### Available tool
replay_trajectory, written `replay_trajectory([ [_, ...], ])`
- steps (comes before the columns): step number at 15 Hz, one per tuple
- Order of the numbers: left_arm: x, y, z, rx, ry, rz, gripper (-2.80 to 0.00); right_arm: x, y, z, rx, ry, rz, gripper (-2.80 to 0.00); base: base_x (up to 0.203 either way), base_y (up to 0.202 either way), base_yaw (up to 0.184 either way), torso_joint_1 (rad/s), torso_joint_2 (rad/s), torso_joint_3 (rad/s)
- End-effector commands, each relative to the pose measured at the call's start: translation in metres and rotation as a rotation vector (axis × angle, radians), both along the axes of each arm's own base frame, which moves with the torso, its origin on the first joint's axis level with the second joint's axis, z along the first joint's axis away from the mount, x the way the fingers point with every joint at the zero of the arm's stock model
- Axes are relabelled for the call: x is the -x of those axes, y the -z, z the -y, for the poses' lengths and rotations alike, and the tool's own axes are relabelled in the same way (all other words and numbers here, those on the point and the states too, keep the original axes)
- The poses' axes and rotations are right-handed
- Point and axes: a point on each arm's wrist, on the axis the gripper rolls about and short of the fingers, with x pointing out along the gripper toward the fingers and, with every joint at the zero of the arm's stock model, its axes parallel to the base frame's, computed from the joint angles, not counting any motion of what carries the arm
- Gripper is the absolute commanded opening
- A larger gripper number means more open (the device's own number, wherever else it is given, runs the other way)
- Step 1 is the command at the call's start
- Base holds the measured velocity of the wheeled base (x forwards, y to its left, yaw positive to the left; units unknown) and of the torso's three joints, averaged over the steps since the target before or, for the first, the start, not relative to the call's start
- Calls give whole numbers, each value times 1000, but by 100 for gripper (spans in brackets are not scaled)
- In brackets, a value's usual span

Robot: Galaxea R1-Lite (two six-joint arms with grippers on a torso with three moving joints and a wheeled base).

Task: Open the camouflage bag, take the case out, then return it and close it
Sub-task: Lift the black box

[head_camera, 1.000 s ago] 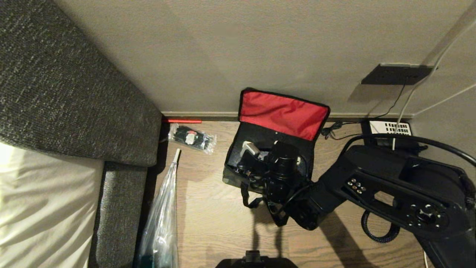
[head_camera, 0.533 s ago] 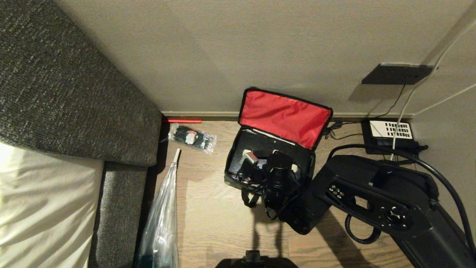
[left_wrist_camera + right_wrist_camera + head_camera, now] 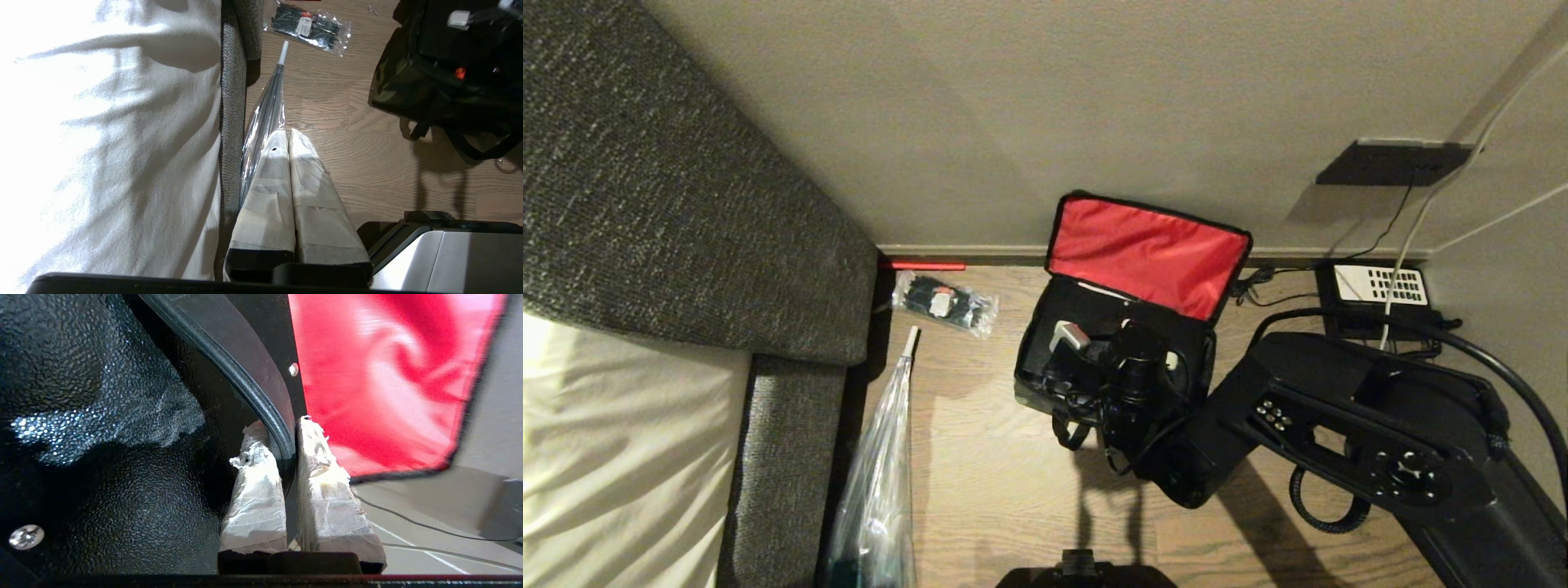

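Observation:
The black case is between the bag's sides (image 3: 1208, 354), so my right gripper should move back gently and lift the case higher by its black handle (image 3: 247, 389) before it carries the case aside.
The camouflage bag (image 3: 1031, 385) stands open on the wooden floor by the wall, its red-lined lid (image 3: 1147, 251) leaning back. The black case (image 3: 102, 457) sits in the bag's opening, its pebbled face filling much of the right wrist view. My right gripper (image 3: 282, 428) is shut on the case's black handle (image 3: 249, 386); from the head view the wrist (image 3: 1131, 363) hides the fingers. The left wrist view shows the bag (image 3: 402, 87) and the case's red button (image 3: 460, 73). My left gripper (image 3: 288, 134) is shut and empty, parked high beside the sofa.
A grey sofa (image 3: 670, 204) with a white cushion fills the left. A clear packet of black ties (image 3: 943, 304) and a long clear folded umbrella (image 3: 878, 482) lie beside it. A phone with a white keypad (image 3: 1376, 284) and cables sit by the wall at right.
The right forearm has swung a little nearer and lower, with the gripper staying on the handle. The bag's lid has shifted slightly to the right.

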Motion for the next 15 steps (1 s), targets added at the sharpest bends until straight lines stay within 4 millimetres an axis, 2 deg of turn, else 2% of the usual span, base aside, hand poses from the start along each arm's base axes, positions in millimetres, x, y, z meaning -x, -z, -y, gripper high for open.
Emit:
replay_trajectory([
  [1, 0, 0, 0, 0, -1, -2, -280, 4, -24, 3, -23, 2, 39, -280, 0, 0, 0, 0, 0, 0],
  [3, 0, 0, 0, 0, -1, -2, -280, 9, -48, 6, -34, -2, 65, -280, 0, 0, 0, 0, 0, 0],
  [6, 0, 0, 0, 0, -1, -2, -280, 13, -64, 9, -40, -1, 75, -280, 0, 0, 0, 0, 0, 0],
  [10, 0, 0, 0, 0, -1, -2, -280, 16, -69, 12, -40, -3, 73, -280, 0, 0, 0, 0, 0, 0],
  [15, 0, 0, 0, 0, -1, -2, -280, 12, -46, 8, -57, -7, 32, -280, 0, 0, 0, 0, 0, 0],
])
